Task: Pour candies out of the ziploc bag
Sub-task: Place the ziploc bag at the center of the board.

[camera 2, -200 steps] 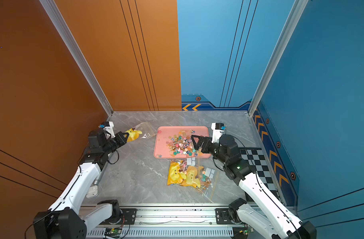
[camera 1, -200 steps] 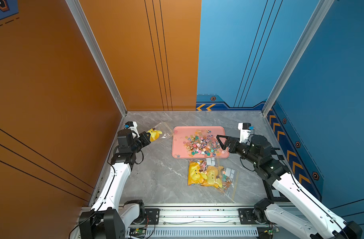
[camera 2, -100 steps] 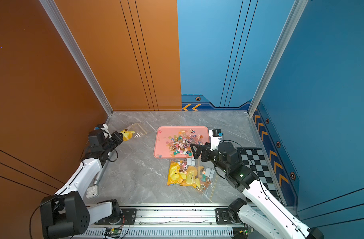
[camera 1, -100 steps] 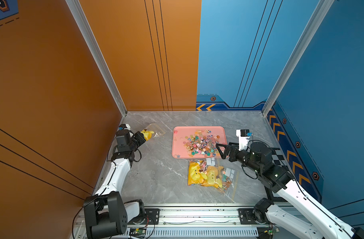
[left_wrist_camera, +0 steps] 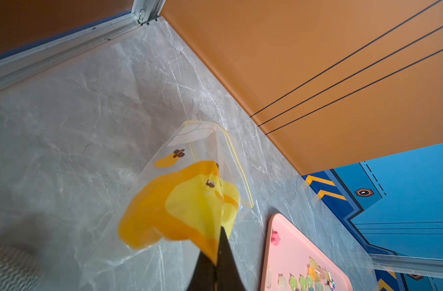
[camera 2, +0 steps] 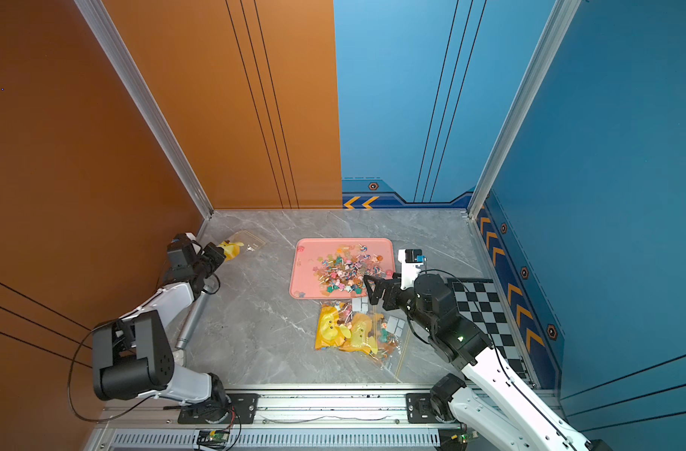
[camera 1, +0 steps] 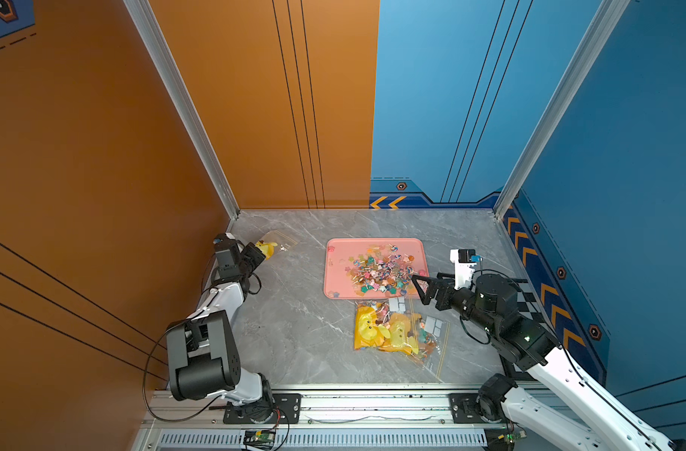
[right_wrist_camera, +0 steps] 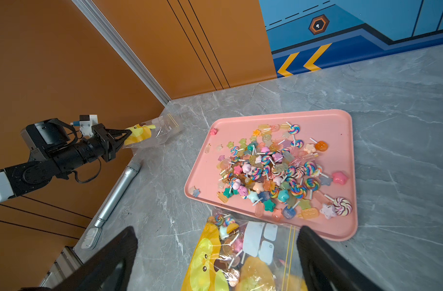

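My left gripper should keep setting the empty ziploc bag (camera 1: 267,248) down and let go of it there, as the bag is over the open far corner (camera 1: 270,234), clear of the pink tray.
A clear ziploc bag with a yellow duck print (camera 1: 273,244) (camera 2: 240,244) (left_wrist_camera: 185,196) hangs at the far left by the orange wall. My left gripper (camera 1: 260,254) (camera 2: 218,254) (left_wrist_camera: 219,252) is shut on its edge, and no candies show inside it. A heap of candies (camera 1: 380,269) (camera 2: 345,271) (right_wrist_camera: 273,166) lies on the pink tray (camera 1: 333,250) (right_wrist_camera: 240,126). Two more duck-print ziploc bags (camera 1: 392,330) (camera 2: 353,330) (right_wrist_camera: 228,259), with candies in them, lie flat in front of the tray. My right gripper (camera 1: 419,289) (camera 2: 370,291) (right_wrist_camera: 216,229) stands open above those bags' far end, holding nothing.
A silver microphone (camera 2: 191,320) (right_wrist_camera: 117,191) lies along the left wall near my left arm. A black-and-white checkered mat (camera 2: 486,308) sits at the right, under my right arm. Walls close the table on three sides.
My left gripper has drawn the duck-print bag a little further toward the left wall. My right gripper has pulled back from over the tray toward the bags in front of it.
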